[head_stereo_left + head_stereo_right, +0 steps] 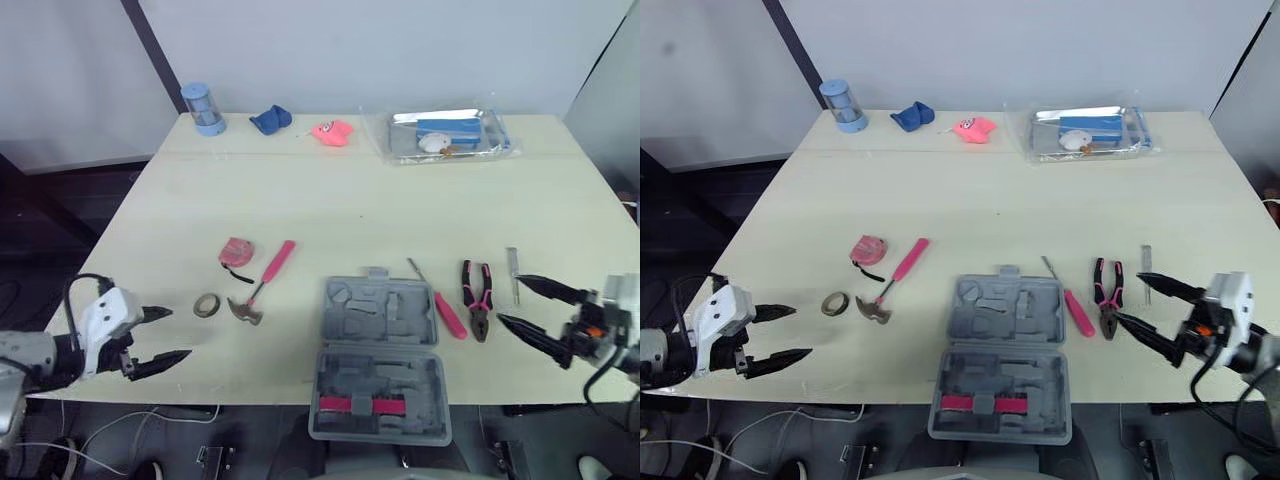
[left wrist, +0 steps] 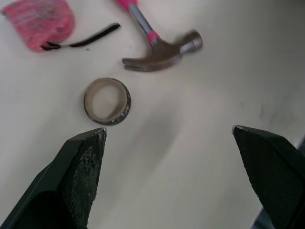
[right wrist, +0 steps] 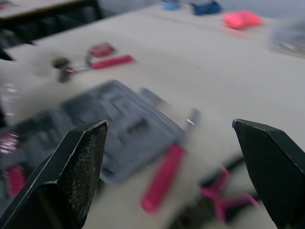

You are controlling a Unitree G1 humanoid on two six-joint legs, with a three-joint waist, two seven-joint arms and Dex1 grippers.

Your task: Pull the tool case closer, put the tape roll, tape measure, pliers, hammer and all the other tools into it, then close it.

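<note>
A thin black strap (image 1: 238, 274) trails loose from the pink tape measure (image 1: 237, 251), so it will hang down and come along below as I raise and carry the tape measure.
The grey tool case (image 1: 378, 355) lies open at the table's near edge, its front half hanging over it. Left of it sit the tape roll (image 1: 207, 305), the pink-handled hammer (image 1: 262, 282) and the pink tape measure (image 1: 235, 252). Right of the case lie a pink screwdriver (image 1: 443, 306), pink pliers (image 1: 477, 297) and a small metal ruler (image 1: 512, 274). My left gripper (image 1: 158, 337) is open near the table's left front corner, close to the tape roll (image 2: 107, 100). My right gripper (image 1: 532, 308) is open at the right front, just right of the pliers.
Along the far edge stand a blue cylinder (image 1: 203, 108), a blue cloth item (image 1: 270, 119), a pink item (image 1: 332, 132) and a clear bag (image 1: 448, 135) with blue and white contents. The table's middle is bare wood (image 1: 360, 210).
</note>
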